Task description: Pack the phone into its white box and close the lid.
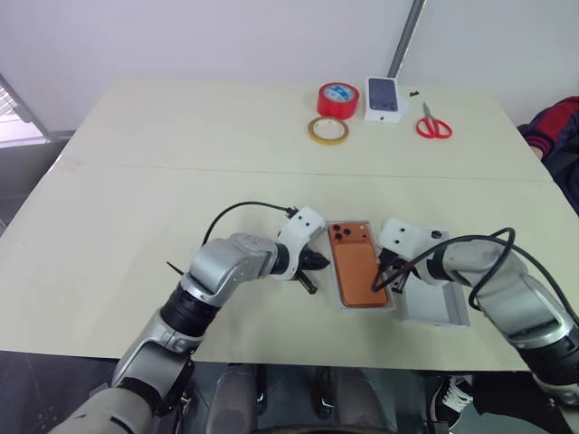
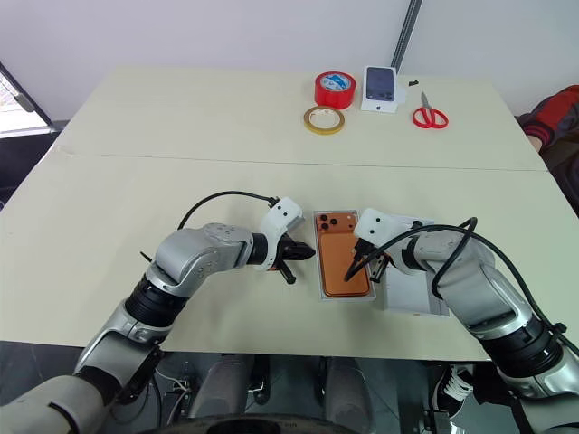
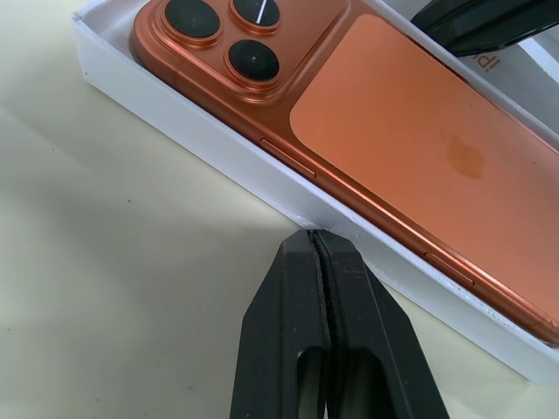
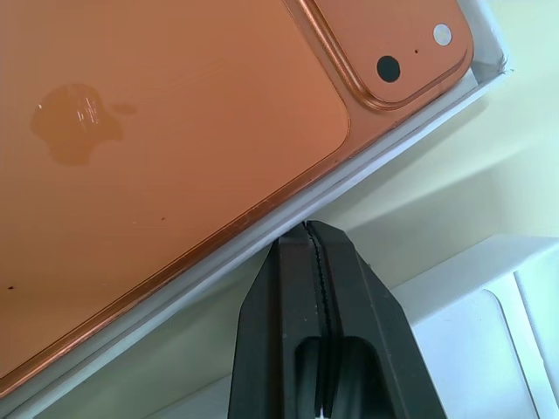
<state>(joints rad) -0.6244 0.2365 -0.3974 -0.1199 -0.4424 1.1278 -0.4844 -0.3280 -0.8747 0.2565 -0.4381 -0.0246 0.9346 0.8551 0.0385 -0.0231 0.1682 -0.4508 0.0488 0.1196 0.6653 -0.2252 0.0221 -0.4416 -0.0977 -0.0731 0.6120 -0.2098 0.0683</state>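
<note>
I can see the lid hollow side up (image 1: 434, 304) next to the white box. My right gripper should grab the lid's side (image 1: 404, 306) by the phone and flip the lid over before closing.
The orange phone (image 1: 355, 264) lies camera side up inside the white box (image 3: 218, 166), near the table's front edge. My left gripper (image 1: 318, 261) is shut and empty, its tip (image 3: 314, 236) against the outside of the box's left wall. My right gripper (image 1: 382, 280) is shut too and holds nothing, its tip (image 4: 306, 229) at the box's right wall. Just right of the box lies the lid (image 1: 439, 303), hollow side up, partly hidden by my right arm.
At the back of the table stand a red tape roll (image 1: 337, 99), a tan tape ring (image 1: 327, 129), a small white box printed with a dark phone (image 1: 384, 98) and red scissors (image 1: 433, 125). A person's sleeve (image 1: 556, 136) shows at the right edge.
</note>
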